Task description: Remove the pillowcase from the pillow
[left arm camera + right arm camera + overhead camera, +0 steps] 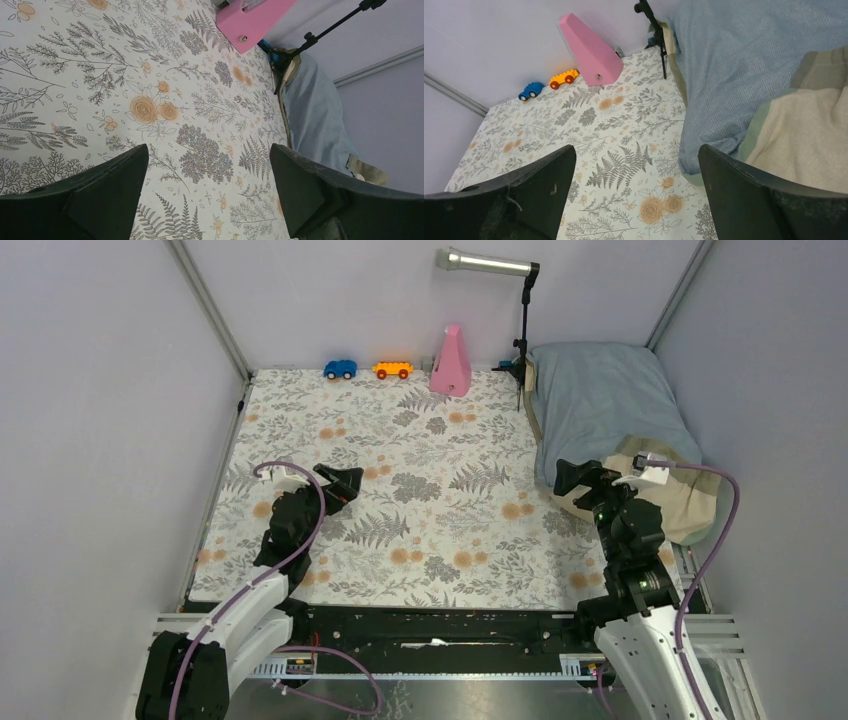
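My right gripper is moving over the cream-beige patch [791, 137] with its fingers open, and the patch's folded edge [758, 131] lies free beside them. It should go on moving over the patch and going down before the fingers close on cloth.
The blue-grey pillowcase [600, 400] lies at the table's back right, filled out by the pillow inside. It also shows in the right wrist view [734, 65] and the left wrist view [315, 120]. Its beige-olive band [680, 495] is at the near end, by the right arm. A cream-beige patch [809, 140] lies inside the olive edge; I cannot tell if it is pillow or band. My right gripper [572, 478] is open and empty, just left of the band end [636, 150]. My left gripper [345, 482] is open and empty over the floral cloth [209, 150].
A floral cloth [420, 490] covers the table. A pink wedge [452, 362], a blue toy car [340, 369] and an orange toy car [392, 370] stand along the back wall. A black stand with a silver tube [522, 330] rises beside the pillowcase's far corner.
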Tool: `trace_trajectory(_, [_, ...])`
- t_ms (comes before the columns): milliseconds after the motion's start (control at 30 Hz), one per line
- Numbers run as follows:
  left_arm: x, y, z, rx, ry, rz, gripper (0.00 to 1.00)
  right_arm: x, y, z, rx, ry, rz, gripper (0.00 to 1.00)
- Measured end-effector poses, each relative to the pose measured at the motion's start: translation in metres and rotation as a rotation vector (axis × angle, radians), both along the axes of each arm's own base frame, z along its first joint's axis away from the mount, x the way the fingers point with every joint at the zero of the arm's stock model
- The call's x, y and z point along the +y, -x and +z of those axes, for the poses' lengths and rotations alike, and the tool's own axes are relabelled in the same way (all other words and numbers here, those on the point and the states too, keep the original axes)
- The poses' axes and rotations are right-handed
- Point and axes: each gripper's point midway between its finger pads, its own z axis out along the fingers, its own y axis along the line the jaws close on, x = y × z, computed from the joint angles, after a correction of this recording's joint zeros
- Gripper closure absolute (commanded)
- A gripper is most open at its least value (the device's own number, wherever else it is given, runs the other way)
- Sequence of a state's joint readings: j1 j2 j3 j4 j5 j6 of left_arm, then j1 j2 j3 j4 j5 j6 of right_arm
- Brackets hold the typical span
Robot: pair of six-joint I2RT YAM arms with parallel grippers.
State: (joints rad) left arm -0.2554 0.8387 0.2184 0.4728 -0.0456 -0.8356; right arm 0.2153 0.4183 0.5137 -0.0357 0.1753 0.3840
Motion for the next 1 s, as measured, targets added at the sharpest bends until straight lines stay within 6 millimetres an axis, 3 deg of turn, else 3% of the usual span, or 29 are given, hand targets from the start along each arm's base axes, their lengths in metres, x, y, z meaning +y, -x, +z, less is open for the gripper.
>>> trace_trajectory(300, [-0.007,0.003,0.008,-0.048,0.014,-0.042,0.01,-0.003,-0.023,-0.042,0.178,-0.028,-0.072,0.0])
trace_trajectory(500, [-0.018,0.003,-0.009,-0.004,0.007,-0.092,0.01,-0.01,-0.053,-0.067,0.355,-0.015,-0.17,0.0])
trace_trajectory(633, [-0.021,0.004,-0.019,0.025,-0.01,-0.11,0.01,-0.041,-0.068,-0.084,0.441,-0.007,-0.315,0.0])
trace_trajectory(767, [-0.022,0.003,-0.022,0.025,-0.024,-0.118,0.01,-0.077,-0.068,-0.097,0.487,-0.018,-0.454,0.0])
trace_trajectory(1000, [-0.026,0.004,-0.03,0.049,-0.029,-0.138,0.01,-0.108,-0.062,-0.097,0.504,-0.006,-0.623,0.0])
